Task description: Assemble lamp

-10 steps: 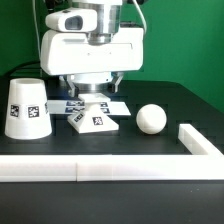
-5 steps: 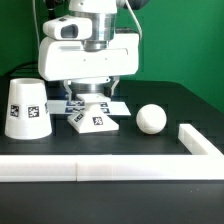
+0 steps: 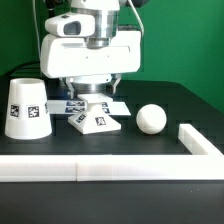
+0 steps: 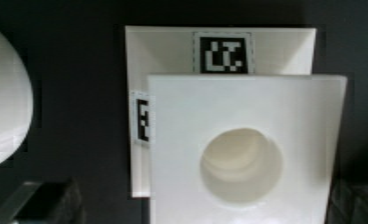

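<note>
My gripper will push the lamp base (image 3: pixel 94 121) to the place where the white rail turns back in a square corner (image 3: pixel 191 152), so the base will come to a stop snug and upright against it.
The square lamp base (image 3: pixel 97 120) stands upright on the black table and fills much of the wrist view (image 4: pixel 243 130), with its round socket hole showing. My gripper (image 3: pixel 95 97) hangs right above it, open, with a dark fingertip on each side of the base in the wrist view (image 4: pixel 199 208); it holds nothing. The cone shade (image 3: pixel 25 108) stands on the exterior view's left; its edge shows in the wrist view (image 4: pixel 0 90). The ball-topped bulb (image 3: pixel 151 118) lies on the exterior view's right of the base.
The marker board (image 3: pixel 72 103) lies flat just behind the base, and the base's tags show in the wrist view (image 4: pixel 222 52). A long white rail (image 3: pixel 90 170) runs along the table's front and turns back at the exterior view's right (image 3: pixel 200 140).
The gripper has come down a little toward the base. The base, shade and bulb have not moved.
</note>
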`<state>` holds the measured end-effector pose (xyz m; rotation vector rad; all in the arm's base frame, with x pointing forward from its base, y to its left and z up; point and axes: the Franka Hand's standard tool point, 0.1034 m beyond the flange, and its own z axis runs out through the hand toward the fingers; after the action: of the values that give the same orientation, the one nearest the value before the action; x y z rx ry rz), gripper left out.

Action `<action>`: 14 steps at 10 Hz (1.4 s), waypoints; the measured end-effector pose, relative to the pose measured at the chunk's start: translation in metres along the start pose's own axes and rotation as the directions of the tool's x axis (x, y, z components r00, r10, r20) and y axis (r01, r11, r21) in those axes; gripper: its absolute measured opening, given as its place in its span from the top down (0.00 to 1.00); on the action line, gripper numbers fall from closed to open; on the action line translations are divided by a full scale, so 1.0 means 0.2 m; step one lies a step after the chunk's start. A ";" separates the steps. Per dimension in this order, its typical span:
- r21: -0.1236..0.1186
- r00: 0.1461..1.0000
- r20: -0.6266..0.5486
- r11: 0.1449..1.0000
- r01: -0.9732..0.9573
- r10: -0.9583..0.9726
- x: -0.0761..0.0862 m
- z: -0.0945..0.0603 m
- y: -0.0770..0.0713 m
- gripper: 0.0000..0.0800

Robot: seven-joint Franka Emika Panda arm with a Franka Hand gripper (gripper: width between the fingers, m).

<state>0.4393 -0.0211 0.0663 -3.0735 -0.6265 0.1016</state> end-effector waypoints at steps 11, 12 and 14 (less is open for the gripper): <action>0.003 0.999 -0.009 0.999 0.048 -0.048 -0.01 0.11 -0.06 0.13; 0.003 0.999 -0.009 0.999 0.051 -0.051 -0.01 0.11 -0.06 0.13; 0.003 0.998 -0.009 0.998 0.056 -0.056 -0.01 0.11 -0.06 0.33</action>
<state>0.4318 -0.0099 0.0447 -3.0483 -0.7104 0.0890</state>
